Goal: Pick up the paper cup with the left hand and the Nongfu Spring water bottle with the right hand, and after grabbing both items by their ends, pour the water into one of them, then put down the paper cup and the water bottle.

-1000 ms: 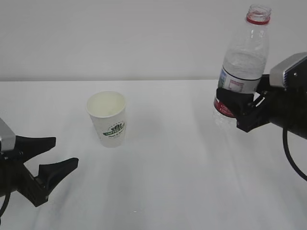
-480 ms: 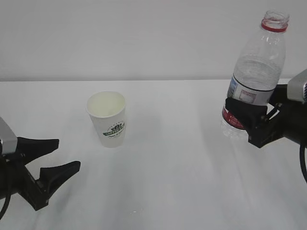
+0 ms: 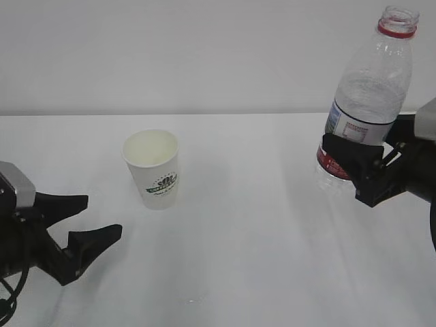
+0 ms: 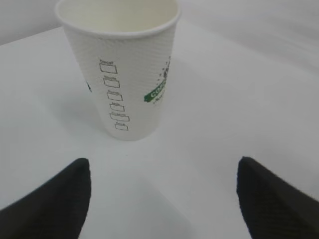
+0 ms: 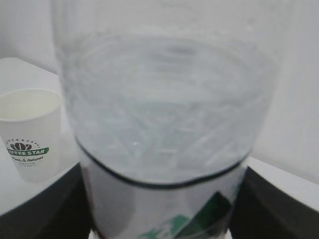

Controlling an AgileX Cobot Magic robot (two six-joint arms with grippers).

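Note:
Water (image 3: 371, 102) is well below the uncapped opening of the water bottle (image 3: 359, 128), so the water bottle will start to pour a thin stream only once I tip it past level.
The white paper cup (image 3: 152, 169) with a green logo stands upright on the table, empty inside as far as I can see; the left wrist view shows this paper cup (image 4: 122, 69) close ahead. My left gripper (image 3: 83, 223) is open, low at the table's left, apart from the cup, its fingertips (image 4: 60, 194) spread wide. My right gripper (image 3: 354, 167) is shut on the Nongfu Spring water bottle (image 3: 368, 88), held off the table, leaning slightly right, uncapped. Water (image 5: 164, 104) fills the bottle (image 5: 164, 149) to about mid-height in the right wrist view.
The white table (image 3: 259, 259) runs to a pale wall behind. The cup (image 5: 31, 134) also shows at the left of the right wrist view, well left of the held bottle.
My right gripper carried the bottle to the right and a little upward. My left gripper slid forward toward the cup and its fingers stayed wide open.

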